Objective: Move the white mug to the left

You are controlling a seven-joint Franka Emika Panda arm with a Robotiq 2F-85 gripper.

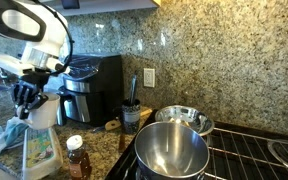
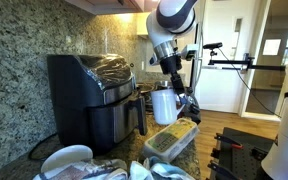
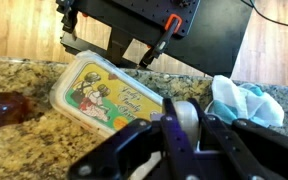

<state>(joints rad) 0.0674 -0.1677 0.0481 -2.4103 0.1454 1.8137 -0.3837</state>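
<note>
The food container [image 1: 42, 152] is under the white mug, so my gripper needs to move the mug past the container toward the blue cloth [image 1: 3, 137] before it lowers the mug.
The white mug [image 1: 41, 111] is held in my gripper [image 1: 27, 100], lifted above the counter over a lidded food container [image 1: 39, 152]. In an exterior view the white mug [image 2: 163, 104] hangs from my gripper [image 2: 171, 85] above the container [image 2: 172, 140]. In the wrist view the fingers [image 3: 181, 125] are shut on the mug's wall [image 3: 184, 118], with the container's printed lid [image 3: 104, 95] below.
A black air fryer [image 1: 102, 84] stands at the back. A honey bottle [image 1: 77, 158], dark utensil cup [image 1: 131, 117], steel pot [image 1: 172, 150] and bowl [image 1: 184, 118] lie nearby. A blue cloth [image 3: 246, 100] is beside the container.
</note>
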